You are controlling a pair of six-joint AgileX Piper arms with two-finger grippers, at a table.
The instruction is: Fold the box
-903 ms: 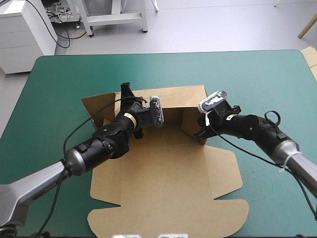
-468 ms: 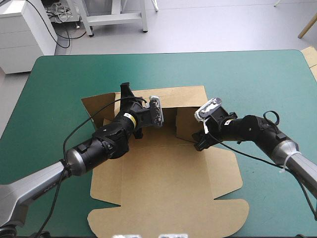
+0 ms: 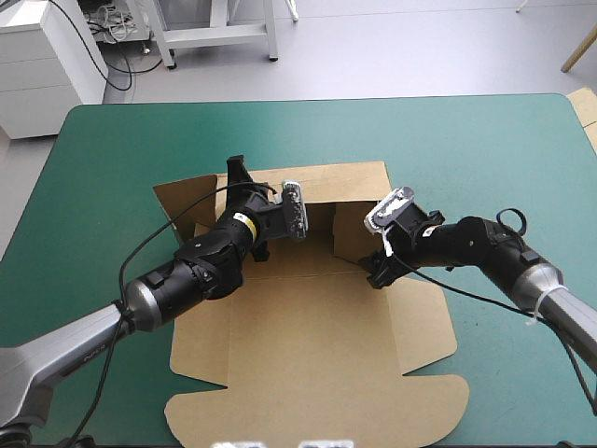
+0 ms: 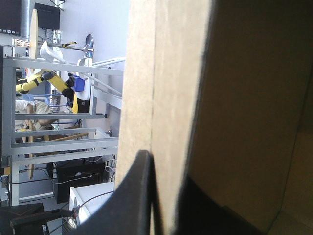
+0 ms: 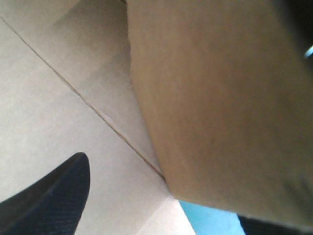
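I expect the lid panel (image 3: 317, 364) to slope down from a crease (image 3: 308, 275) joining it to the top edge of the box's near side, so it will follow when I lift the box.
The brown box (image 3: 317, 317) lies mostly flat on the teal-green cover, with its far wall (image 3: 326, 182) raised. My left gripper (image 3: 258, 245) is at the left end of that wall. In the left wrist view it (image 4: 166, 196) is shut on the upright board edge (image 4: 161, 98). My right gripper (image 3: 376, 269) is at the raised right side flap (image 3: 350, 233), which leans inward. In the right wrist view the fingers (image 5: 54, 200) stand apart, with the flap (image 5: 220, 107) against the far one and the box floor (image 5: 58, 98) below.
The lid panel with rounded tabs (image 3: 317, 411) reaches toward the table's front edge. A left flap (image 3: 187, 201) lies angled at the far left of the box. Pale board (image 3: 586, 110) shows past the table's far right corner. Teal-green cover (image 3: 485, 149) surrounds the box.
My right gripper has shifted toward the box's middle and slightly nearer, and the right side flap has swung inward with it. The left arm has stayed in place on the wall.
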